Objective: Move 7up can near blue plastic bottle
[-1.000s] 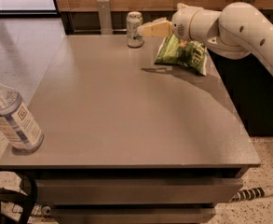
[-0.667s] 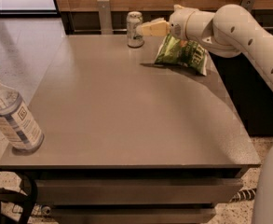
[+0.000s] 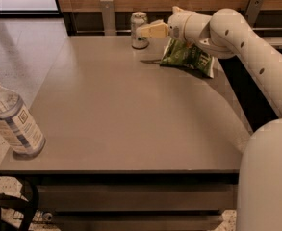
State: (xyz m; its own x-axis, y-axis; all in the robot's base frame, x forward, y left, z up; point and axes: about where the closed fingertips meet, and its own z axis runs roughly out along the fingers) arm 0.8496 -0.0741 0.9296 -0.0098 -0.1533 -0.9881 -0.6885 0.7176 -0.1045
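Note:
My gripper is nearing the can's upper half (image 3: 138, 22) and should continue until its fingers surround it, as the 7up can stands upright, clear of the green chip bag (image 3: 190, 61).
The 7up can (image 3: 138, 29) stands upright at the far edge of the grey table (image 3: 131, 114), silver-white with a shiny top. My gripper (image 3: 145, 31) reaches in from the right at can height, its tip right beside the can's right side. The blue plastic bottle (image 3: 13, 120), clear with a white cap and a striped label, stands at the table's near left corner, far from the can.
A green crinkled chip bag (image 3: 188, 57) lies just right of the can, under my white arm (image 3: 246, 42). A wooden wall panel and metal posts (image 3: 108, 13) run behind the table. Tiled floor (image 3: 20, 57) lies to the left.
My gripper has moved left, closing the gap to the can's right side. The can, bag and bottle have not moved.

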